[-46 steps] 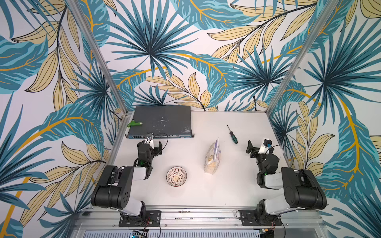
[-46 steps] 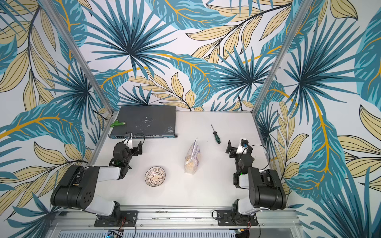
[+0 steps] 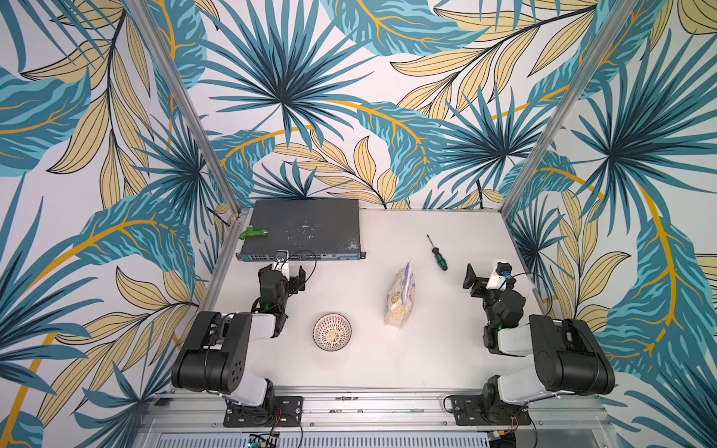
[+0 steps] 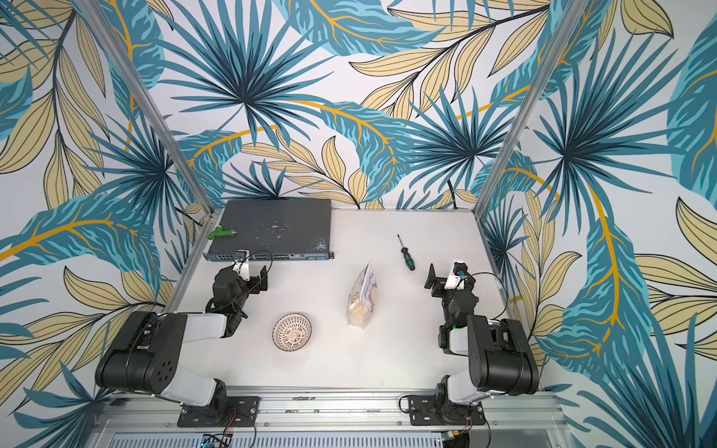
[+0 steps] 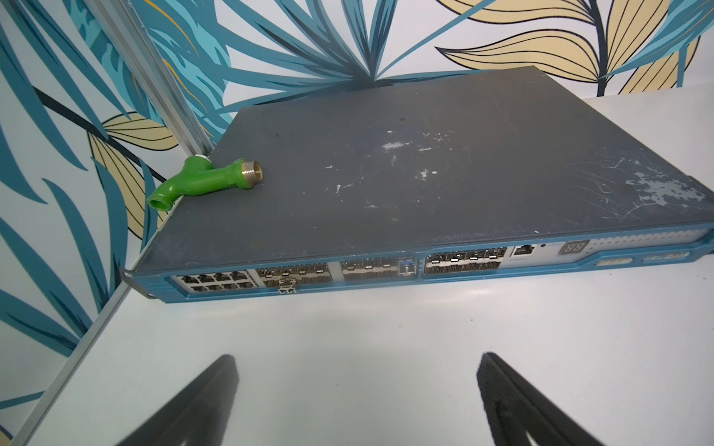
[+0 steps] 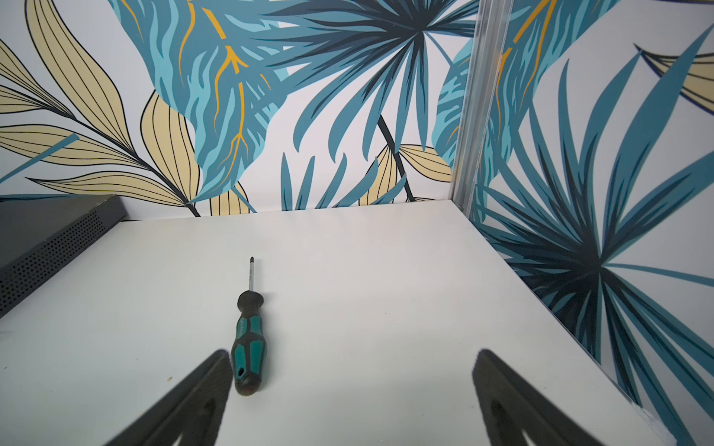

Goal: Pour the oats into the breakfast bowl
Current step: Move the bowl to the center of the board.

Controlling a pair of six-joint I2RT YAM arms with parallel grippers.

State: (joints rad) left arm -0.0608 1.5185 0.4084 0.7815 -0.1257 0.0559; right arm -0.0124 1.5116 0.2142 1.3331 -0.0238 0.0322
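Note:
The breakfast bowl (image 3: 331, 333) is away from the oats bag, so my left gripper should come back, grab the bowl's rim (image 3: 314, 335) and move the bowl closer before pouring.
The oats (image 3: 399, 298) (image 4: 362, 296) are pale flakes in a clear bag with a white-and-purple label, standing upright mid-table in both top views. The breakfast bowl (image 3: 332, 332) (image 4: 291, 332), small with a dotted pattern, sits on the table to the bag's front left, with a small beige patch at its bottom. My left gripper (image 3: 282, 273) (image 5: 355, 370) is open and empty, low over the table, left of the bowl and farther back. My right gripper (image 3: 487, 275) (image 6: 349, 367) is open and empty, right of the bag. Neither wrist view shows bag or bowl.
A dark network switch (image 3: 302, 229) (image 5: 425, 173) lies at the back left, with a green pipe fitting (image 3: 253, 232) (image 5: 201, 183) on its corner. A green-handled screwdriver (image 3: 437, 254) (image 6: 247, 340) lies just ahead of my right gripper's left finger. Patterned walls enclose three sides.

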